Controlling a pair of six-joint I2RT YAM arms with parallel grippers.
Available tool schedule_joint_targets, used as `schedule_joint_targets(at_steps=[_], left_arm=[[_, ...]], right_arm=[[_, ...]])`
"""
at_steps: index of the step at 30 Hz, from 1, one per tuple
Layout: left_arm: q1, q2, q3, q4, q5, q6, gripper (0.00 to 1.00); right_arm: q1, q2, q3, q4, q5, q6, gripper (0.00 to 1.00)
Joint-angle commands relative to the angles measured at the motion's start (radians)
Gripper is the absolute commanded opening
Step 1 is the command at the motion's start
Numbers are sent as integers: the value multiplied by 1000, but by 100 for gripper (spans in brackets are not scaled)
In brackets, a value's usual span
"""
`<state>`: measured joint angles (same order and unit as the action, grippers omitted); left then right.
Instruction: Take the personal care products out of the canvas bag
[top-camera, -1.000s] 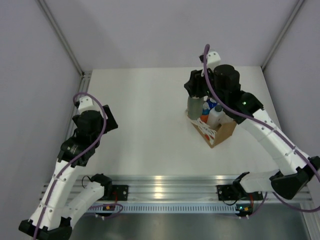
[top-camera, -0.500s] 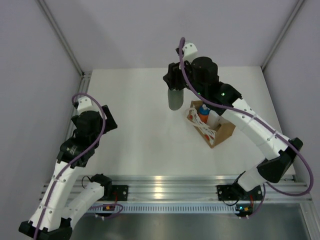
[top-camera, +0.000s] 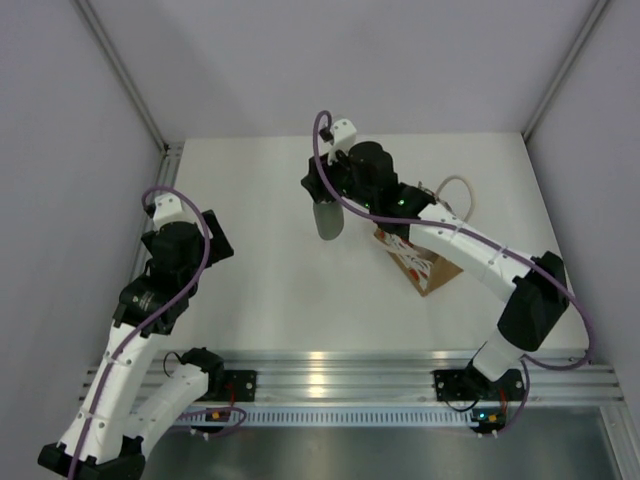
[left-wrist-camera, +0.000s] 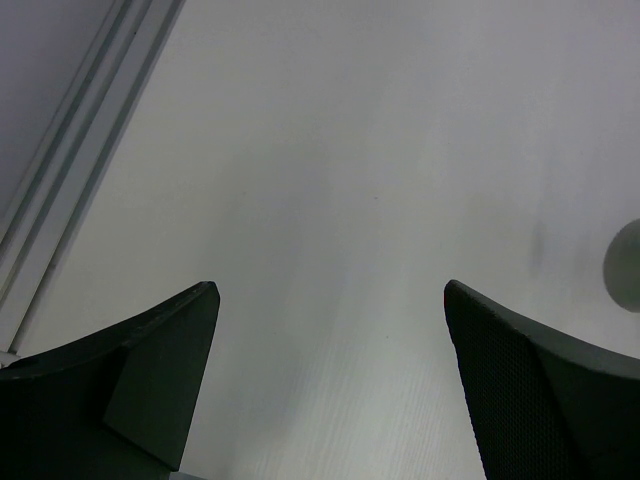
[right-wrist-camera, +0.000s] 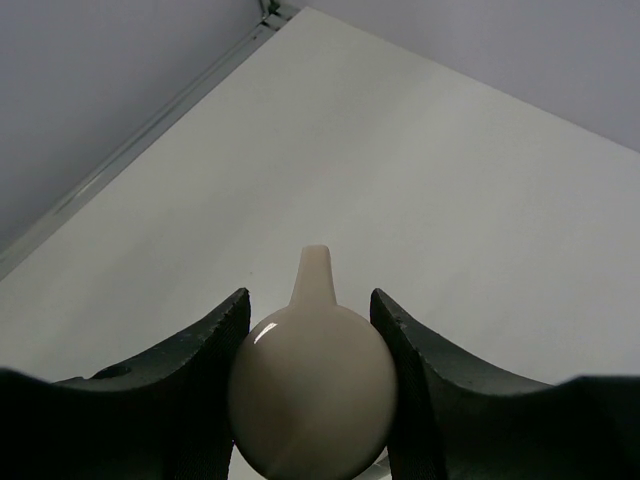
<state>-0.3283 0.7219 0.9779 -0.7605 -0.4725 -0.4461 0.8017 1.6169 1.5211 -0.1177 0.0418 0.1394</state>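
My right gripper should go on lowering the grey-green bottle, which hangs upright over free white table, clear of the bag, until its base stands, before it lets go.
My right gripper is shut on the cream pump head of the grey-green bottle. The bottle hangs upright over the table, left of the canvas bag and well apart from it. My right forearm crosses over the bag and hides most of it; a white, red-marked side panel and a cream rope handle show. What is inside the bag is hidden. In the right wrist view the right gripper clamps the pump head from both sides. My left gripper is open over bare table at the left.
The white table is closed in by grey walls on three sides, with a metal rail along the near edge. In the left wrist view a round grey shape shows at the right edge.
My right arm has lifted the grey-green bottle out of the bag and carried it left, from the bag's left corner to over open table. The left arm has not moved.
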Motion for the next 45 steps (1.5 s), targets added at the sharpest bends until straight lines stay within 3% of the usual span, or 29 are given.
schedule_joint_targets(at_steps=[1,12,19,21,23,26,30,32,38,45], left_arm=[[6,-9,1,32,-18,0,98],[6,-3,1,32,-15,0,98],[6,-1,1,32,-14,0,98],[6,1,-1,32,-14,0,98],[8,-1,1,32,-14,0,98],[8,-1,1,32,-14,0,98],[6,1,1,32,-14,0,98],[8,1,1,33,-12,0,98],[8,1,1,33,-12,0,98],[8,1,-1,33,-9,0,98]], right_arm=[[16,-9,-19,344,-78,32,0],[14,109,-133,541,-148,75,0],[14,162,-131,524,-141,63,0],[14,173,-130,521,-146,60,7],[13,178,-134,518,-145,57,25],[14,175,-144,517,-145,52,43],[14,155,-147,503,-151,45,58],[13,138,-145,487,-151,34,75],[14,63,-137,441,-126,-7,83],[2,-101,-137,267,70,-38,84]])
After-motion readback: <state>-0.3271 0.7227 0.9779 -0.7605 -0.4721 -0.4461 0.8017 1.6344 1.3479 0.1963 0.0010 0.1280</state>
